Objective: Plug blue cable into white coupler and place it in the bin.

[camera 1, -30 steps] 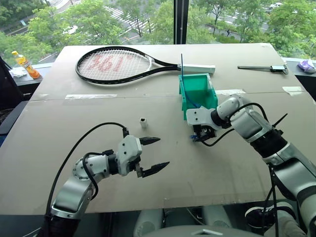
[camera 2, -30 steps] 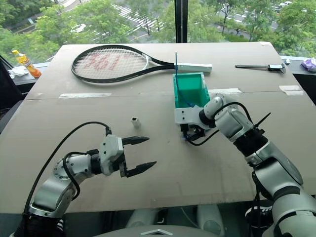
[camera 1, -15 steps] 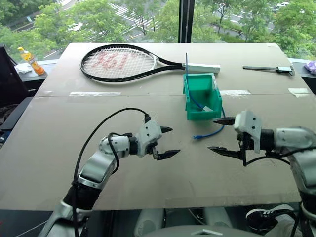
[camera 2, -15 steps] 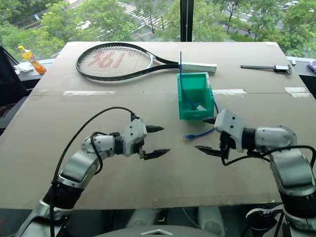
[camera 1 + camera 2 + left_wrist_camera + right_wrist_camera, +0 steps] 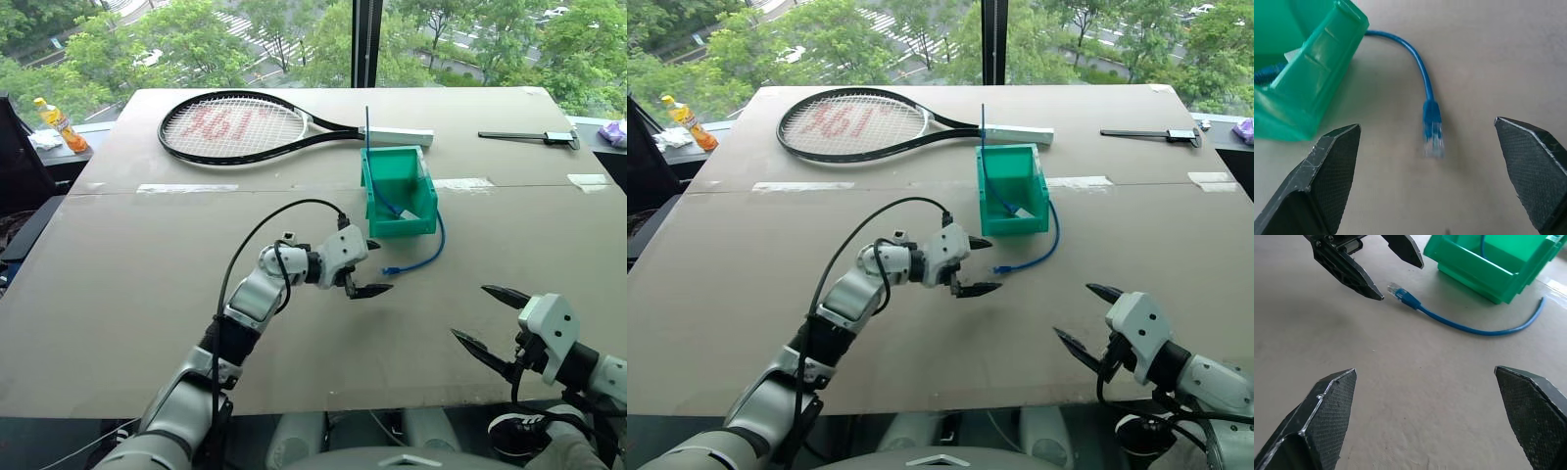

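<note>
The white coupler is a long way from my right gripper, so next my left gripper passes the blue cable's plug [image 5: 390,271] to my right gripper before taking the coupler.
The teal bin [image 5: 404,227] stands mid-table. The blue cable [image 5: 432,253] lies outside it, curves along its right side and ends in a clear plug [image 5: 389,270] lying on the table. My left gripper [image 5: 377,267] is open just left of that plug. In the left wrist view the plug [image 5: 1433,136] lies between its two fingers [image 5: 1332,161], untouched. A tiny white coupler [image 5: 288,236] stands behind my left forearm. My right gripper [image 5: 470,311] is open and empty near the table's front right edge, well clear of the cable.
A tennis racket [image 5: 235,127] lies at the back left. A stiff blue cable [image 5: 367,127] stands upright at the bin's back corner. A dark measuring tool [image 5: 524,135] lies back right. An orange bottle [image 5: 54,119] stands off the table at the far left.
My right gripper left the cable end by the bin and pulled back to the near right edge, open. My left gripper swung right and forward to straddle the plug.
</note>
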Controlling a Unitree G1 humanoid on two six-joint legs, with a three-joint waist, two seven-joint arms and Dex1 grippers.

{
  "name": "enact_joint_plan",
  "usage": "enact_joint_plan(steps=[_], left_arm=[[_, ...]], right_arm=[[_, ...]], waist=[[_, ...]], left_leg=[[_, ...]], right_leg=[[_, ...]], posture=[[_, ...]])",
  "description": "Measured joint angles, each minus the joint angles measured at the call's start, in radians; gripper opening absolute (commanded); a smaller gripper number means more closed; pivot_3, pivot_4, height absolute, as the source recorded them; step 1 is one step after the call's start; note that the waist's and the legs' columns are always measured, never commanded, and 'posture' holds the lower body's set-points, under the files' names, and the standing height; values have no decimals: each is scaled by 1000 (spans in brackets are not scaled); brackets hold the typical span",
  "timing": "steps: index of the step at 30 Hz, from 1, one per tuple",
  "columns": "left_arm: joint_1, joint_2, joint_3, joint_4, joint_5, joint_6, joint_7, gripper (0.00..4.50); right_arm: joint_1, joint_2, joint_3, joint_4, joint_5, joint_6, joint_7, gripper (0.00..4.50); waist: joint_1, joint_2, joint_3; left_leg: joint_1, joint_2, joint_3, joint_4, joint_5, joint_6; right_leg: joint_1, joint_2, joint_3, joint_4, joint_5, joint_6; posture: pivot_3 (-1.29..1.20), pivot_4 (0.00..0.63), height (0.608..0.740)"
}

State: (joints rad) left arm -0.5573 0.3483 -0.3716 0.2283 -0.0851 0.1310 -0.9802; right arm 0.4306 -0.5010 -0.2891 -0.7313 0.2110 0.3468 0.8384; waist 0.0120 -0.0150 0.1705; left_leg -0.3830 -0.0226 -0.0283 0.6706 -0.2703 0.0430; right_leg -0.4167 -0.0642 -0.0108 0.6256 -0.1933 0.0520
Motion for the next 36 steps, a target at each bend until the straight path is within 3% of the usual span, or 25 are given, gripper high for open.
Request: enact_joint_plan(steps=[7,8,17,22,23,26,30,36], left_arm=[[-17,2,-28,60,36,-31,-47,347],[-17,4,-28,62,38,-41,-55,158],[17,-6,10,-7,-54,-115,-161,2],[-13,-40,60,-105,-130,-117,-170,2],[-24,-51,60,-123,-139,-120,-170,2],[-31,-62,71,-142,-146,-132,-161,2],[-44,-66,80,-162,-144,-167,-144,2],[-53,-56,89,-163,-143,-188,-136,2]], right_arm=[[3,0,26,-56,5,46,-99,4500],[4,4,26,-59,18,64,-114,4500],[8,150,43,-124,284,390,-304,4500],[-46,332,54,-128,477,545,-498,4500],[-72,357,52,-131,523,550,-540,4500],[-132,457,49,-136,652,542,-641,3699],[-205,498,41,-135,777,504,-753,3699],[-250,456,46,-110,925,447,-840,3699]], waist=[[3,0,0],[4,-1,0],[3,0,0],[3,0,-1],[2,0,-1],[0,0,-1],[0,0,-1],[-1,0,0]], left_leg=[[-1,0,-1,0,0,0],[-1,0,-1,0,0,0],[-2,1,-2,0,0,0],[-2,1,-3,0,0,0],[-2,0,-2,0,0,0],[-2,0,-2,0,0,0],[-2,0,-3,0,0,0],[-2,0,-2,0,0,0]], right_leg=[[0,0,0,0,0,0],[0,-1,0,0,0,0],[-1,-2,-1,0,0,-8],[0,-4,-2,0,-2,-5],[0,-3,-2,0,-2,-4],[-1,-1,-1,0,-1,-3],[-1,0,-1,0,1,-2],[0,0,-1,0,0,-1]], posture=[[0,150,740],[0,150,740],[0,150,740],[0,150,740],[0,150,740],[0,150,740],[0,150,740],[0,150,740]])
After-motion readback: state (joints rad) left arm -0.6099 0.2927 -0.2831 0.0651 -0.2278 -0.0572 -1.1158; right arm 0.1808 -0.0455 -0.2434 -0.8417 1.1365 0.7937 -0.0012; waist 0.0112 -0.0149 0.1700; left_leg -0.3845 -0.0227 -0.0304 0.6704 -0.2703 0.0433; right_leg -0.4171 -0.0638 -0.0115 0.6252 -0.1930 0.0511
